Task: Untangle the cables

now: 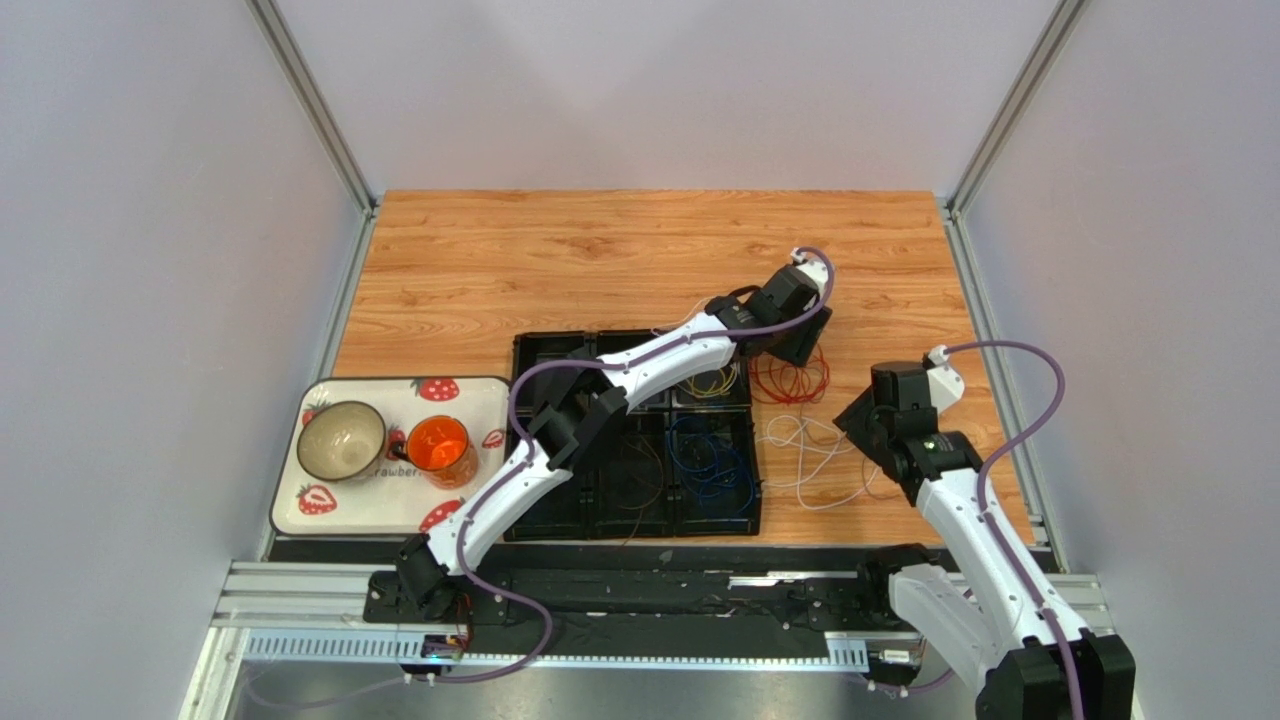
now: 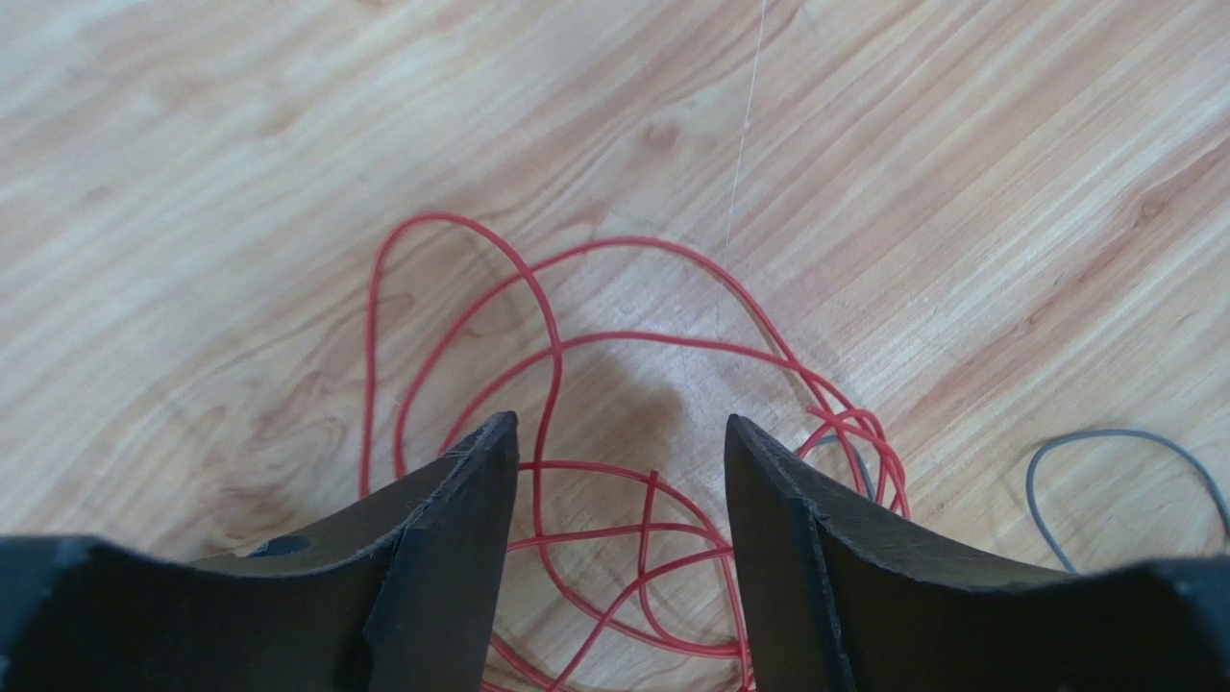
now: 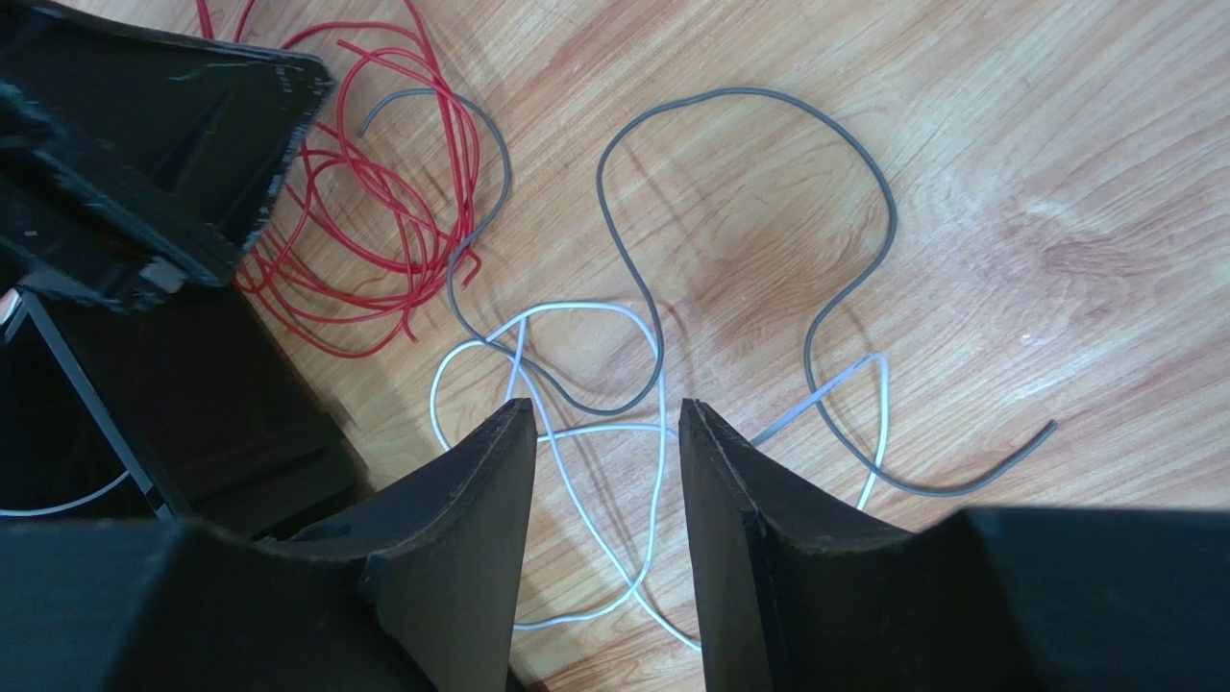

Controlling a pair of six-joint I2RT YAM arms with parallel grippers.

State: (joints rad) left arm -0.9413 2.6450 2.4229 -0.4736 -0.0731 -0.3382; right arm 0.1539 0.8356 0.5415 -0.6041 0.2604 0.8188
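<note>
Next, my left gripper pinches the red coil [image 1: 789, 381] and lifts it away from the grey cable, because the grey cable's end [image 3: 381, 107] runs in among the red cable's loops.
The cables lie partly on the wood, partly in a black compartment tray [image 1: 529, 360]. A red cable [image 1: 789, 380] is coiled just right of the tray. My left gripper [image 1: 796, 342] hovers over it, open. In the left wrist view its fingers straddle the red loops [image 2: 650, 338] without pinching them, the left gripper [image 2: 621, 433] close above the wood. A white cable [image 1: 819, 450] and a grey cable [image 3: 736, 94] cross each other nearer me. My right gripper [image 1: 867, 423] is open over the white cable [image 3: 578, 306], with white strands between the tips of the right gripper [image 3: 607, 411].
Yellow [image 1: 709, 383], blue [image 1: 715, 468] and dark [image 1: 639, 474] wires lie in the tray's compartments. A strawberry-print tray [image 1: 478, 393] at the left carries a bowl [image 1: 341, 438] and an orange cup [image 1: 440, 447]. The grey cable's end [image 2: 1119, 433] reaches beside the red coil [image 3: 390, 216].
</note>
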